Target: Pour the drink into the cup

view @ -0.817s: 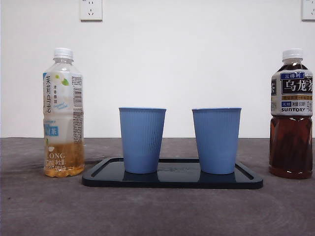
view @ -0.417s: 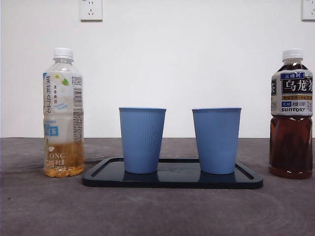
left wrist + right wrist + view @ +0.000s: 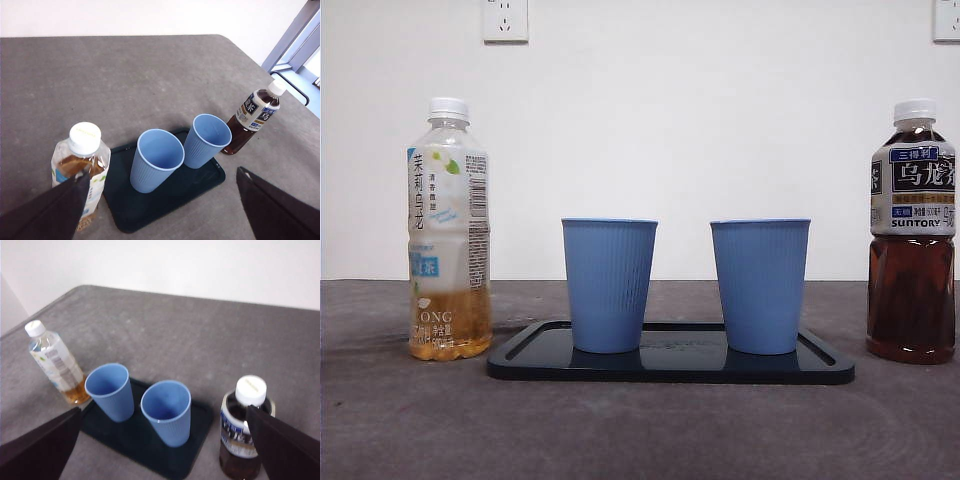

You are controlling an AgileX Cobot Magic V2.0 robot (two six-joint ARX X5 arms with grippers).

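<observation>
My gripper will tilt the dark bottle toward the blue cup, and the tea (image 3: 911,298) will stay sealed inside because a white cap (image 3: 916,110) closes the bottle.
Two empty blue ribbed cups (image 3: 609,285) (image 3: 760,285) stand upright side by side on a black tray (image 3: 670,366). Left of the tray stands a capped pale bottle (image 3: 448,230) with a little amber drink at its bottom. Right of the tray stands a capped bottle of dark tea (image 3: 912,235), nearly full. My left gripper (image 3: 164,172) hangs open high above the pale bottle (image 3: 82,165) and the cups (image 3: 155,160). My right gripper (image 3: 162,410) hangs open high above the dark bottle (image 3: 245,435) and the cups (image 3: 167,410). Neither gripper touches anything, and neither shows in the front view.
The grey table (image 3: 640,430) ends at a white wall with two sockets (image 3: 505,20). The table's far right edge (image 3: 280,80) drops off near the dark bottle.
</observation>
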